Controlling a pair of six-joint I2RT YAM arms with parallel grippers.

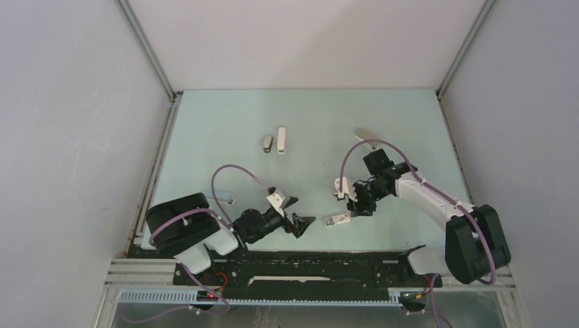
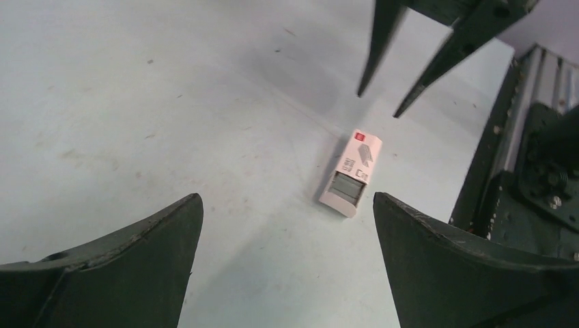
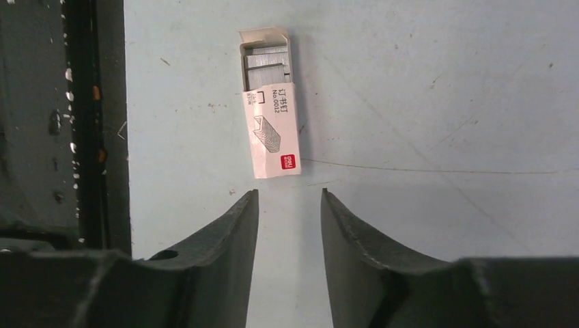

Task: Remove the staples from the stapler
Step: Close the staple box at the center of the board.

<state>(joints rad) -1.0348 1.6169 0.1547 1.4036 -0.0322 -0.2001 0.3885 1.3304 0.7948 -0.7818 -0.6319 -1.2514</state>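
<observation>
The tray of staples [image 1: 328,221] sticks out of the white printed box, so next my left gripper closes and pushes the tray in while my right gripper steadies the closed end [image 1: 347,219].
The stapler [image 1: 268,142], small and grey-beige, lies on the far middle of the table, well away from both arms. The staples are in plain view. My left gripper [image 1: 300,212] [image 2: 287,195] hangs low over the table near its front edge, open wide with nothing between its jaws. My right gripper [image 1: 356,205] [image 3: 289,191] is partly open and empty, its tips just short of a white printed box [image 3: 272,130] [image 2: 353,174] [image 1: 337,220]. The box's open end shows rows of grey metal.
A slim white stapler [image 1: 281,140] lies right beside the grey-beige one. A beige object [image 1: 364,136] sits further right, partly behind the right arm's cable. The black rail [image 3: 95,123] along the front edge runs close by the box. The right gripper's fingers [image 2: 382,48] reach into the left wrist view.
</observation>
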